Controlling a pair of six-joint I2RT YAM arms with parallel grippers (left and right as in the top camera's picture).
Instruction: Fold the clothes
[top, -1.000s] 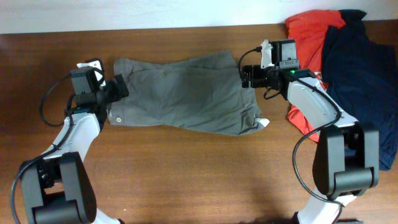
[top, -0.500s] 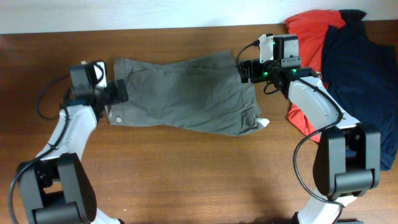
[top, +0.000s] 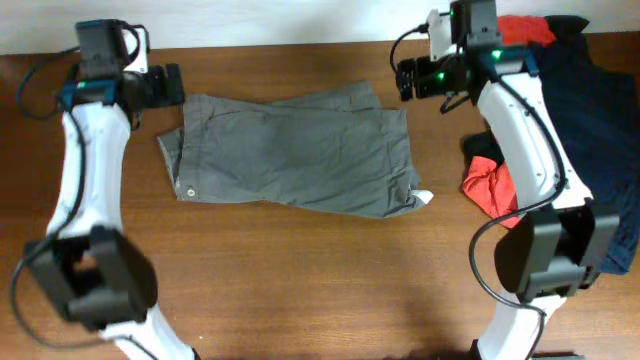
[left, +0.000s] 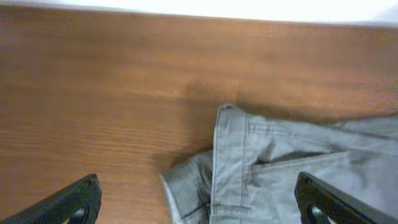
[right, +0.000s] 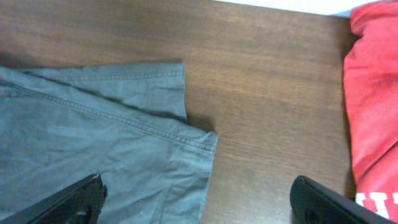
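Note:
The under leg (top: 346, 97) reaches out beyond the upper leg's far edge, so next my left gripper pinches the waistband corner (top: 194, 103) first, before my right gripper takes the hem corner.
The grey-khaki shorts (top: 290, 150) lie flat on the wooden table, folded over, waistband at the left and leg hems at the right. My left gripper (top: 165, 85) is open and empty, raised above the shorts' upper left waistband corner (left: 230, 134). My right gripper (top: 412, 78) is open and empty, raised above the upper right hem corner (right: 186, 124). A pale bit of lining (top: 424, 197) sticks out at the lower right edge.
A red printed T-shirt (top: 495, 185) and a dark navy garment (top: 600, 120) are piled at the table's right end; the red cloth also shows in the right wrist view (right: 373, 93). The white wall runs along the far edge.
Both grippers, already open, lifted up and back toward the far edge. The shorts now rest on the table.

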